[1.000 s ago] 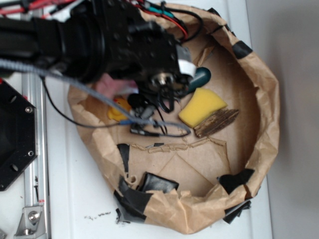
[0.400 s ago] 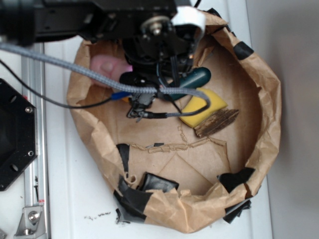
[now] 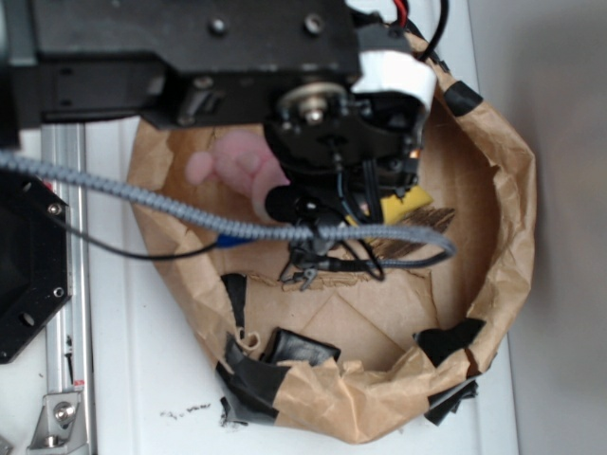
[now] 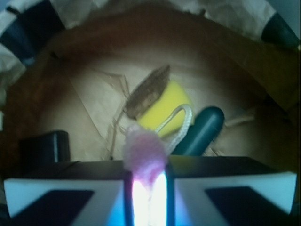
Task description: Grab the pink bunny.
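I should let go of the bunny into the basin and then take hold of its body, because my gripper is pinching only a pink fuzzy tuft (image 4: 145, 151) while the bunny's body (image 3: 240, 157) hangs outside my fingers.
The pink bunny (image 3: 237, 169) is a pale-pink fuzzy plush. It hangs from my gripper (image 3: 294, 204) above the brown paper basin (image 3: 512, 218). In the wrist view my gripper (image 4: 146, 181) is shut on a pink fuzzy tuft of the bunny (image 4: 143, 155), which sticks out past the two pads. Much of the bunny shows left of my gripper in the exterior view. The yellow rubber duck is out of view.
Below lie a yellow sponge (image 4: 164, 106), a brown bark-like piece (image 4: 146, 92) and a dark teal handle-shaped object (image 4: 202, 129). A white cord loop (image 4: 181, 122) hangs near the jaws. Black tape patches (image 3: 299, 346) mark the basin rim. A metal rail (image 3: 66, 284) runs along the left.
The arm has swung right and come up toward the camera, carrying the pink bunny from the basin's left side. The duck, seen a second ago, is now covered.
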You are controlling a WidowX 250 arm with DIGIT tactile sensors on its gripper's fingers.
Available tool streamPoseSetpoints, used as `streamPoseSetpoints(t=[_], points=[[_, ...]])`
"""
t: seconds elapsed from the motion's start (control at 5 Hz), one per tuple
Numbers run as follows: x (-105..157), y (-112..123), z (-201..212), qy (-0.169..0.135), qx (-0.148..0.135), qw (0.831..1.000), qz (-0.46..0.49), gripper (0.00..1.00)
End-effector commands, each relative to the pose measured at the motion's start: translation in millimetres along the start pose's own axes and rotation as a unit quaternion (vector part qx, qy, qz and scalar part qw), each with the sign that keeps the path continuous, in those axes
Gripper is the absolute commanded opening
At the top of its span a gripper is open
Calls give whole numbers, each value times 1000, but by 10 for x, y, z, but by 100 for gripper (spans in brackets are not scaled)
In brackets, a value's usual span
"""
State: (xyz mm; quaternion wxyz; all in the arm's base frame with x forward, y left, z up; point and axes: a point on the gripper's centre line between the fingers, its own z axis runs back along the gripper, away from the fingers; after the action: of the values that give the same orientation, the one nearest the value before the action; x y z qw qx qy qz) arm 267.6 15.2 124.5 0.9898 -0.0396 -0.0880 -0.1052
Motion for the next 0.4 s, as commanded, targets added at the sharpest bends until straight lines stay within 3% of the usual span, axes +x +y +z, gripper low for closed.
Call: streamPoseSetpoints(t=[0.0,0.2], points=[[46,-40,-166,-14,-32,999,-27,0],[63,-60,-289,3,-6,999,-39,80]])
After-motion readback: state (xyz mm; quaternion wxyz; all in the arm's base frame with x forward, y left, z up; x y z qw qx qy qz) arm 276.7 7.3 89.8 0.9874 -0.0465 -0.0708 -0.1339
